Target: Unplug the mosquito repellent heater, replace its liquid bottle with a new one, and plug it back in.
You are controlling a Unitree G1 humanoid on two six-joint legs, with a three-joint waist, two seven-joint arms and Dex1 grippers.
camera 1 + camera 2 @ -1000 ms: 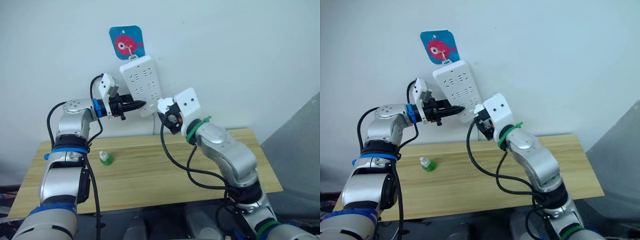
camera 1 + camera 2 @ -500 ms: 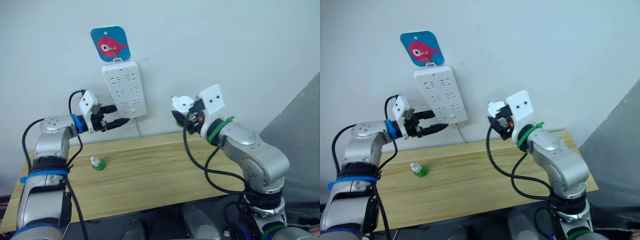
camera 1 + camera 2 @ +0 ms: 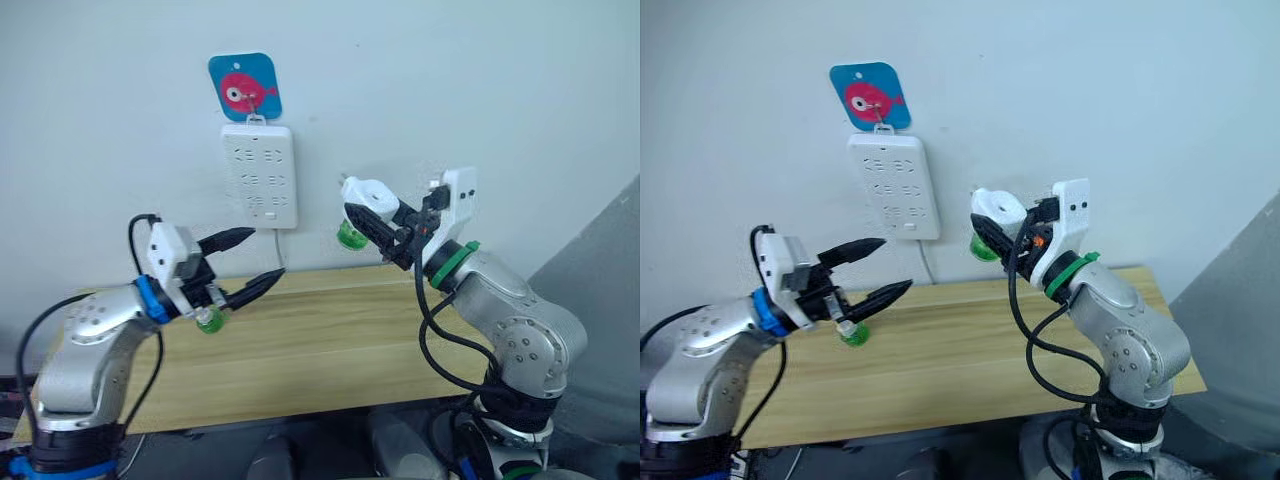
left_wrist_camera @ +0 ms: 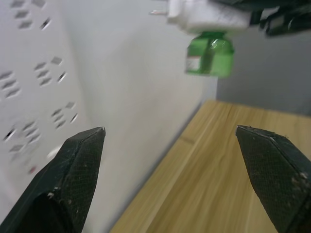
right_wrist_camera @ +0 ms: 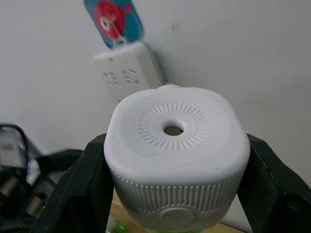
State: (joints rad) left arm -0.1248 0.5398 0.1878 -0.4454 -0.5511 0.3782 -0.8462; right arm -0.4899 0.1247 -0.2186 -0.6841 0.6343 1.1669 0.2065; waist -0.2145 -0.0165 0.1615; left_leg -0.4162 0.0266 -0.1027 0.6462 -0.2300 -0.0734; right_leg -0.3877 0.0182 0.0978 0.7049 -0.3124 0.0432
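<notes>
The green bottle hangs by its neck from the heater, so I expect the heater to stay attached and come along when my left gripper carries the bottle.
My right gripper is shut on the mosquito repellent heater, a white rounded unit with a round vent hole, held in the air to the right of the power strip. A green liquid bottle hangs from its underside. In the right wrist view a black finger presses each side of the heater. My left gripper is open wide above the table's back left, just in front of a second small green bottle standing on the wood. Its fingertips frame the heater from a distance.
A white multi-socket power strip hangs on the wall from a blue hook plate with a pink fish; its cord drops behind the table. The wooden table stands against the white wall. A grey surface rises at the far right.
My left gripper has opened wide and moved away from the power strip. My right gripper has carried the heater away from the strip, to the right. The camera has also shifted.
</notes>
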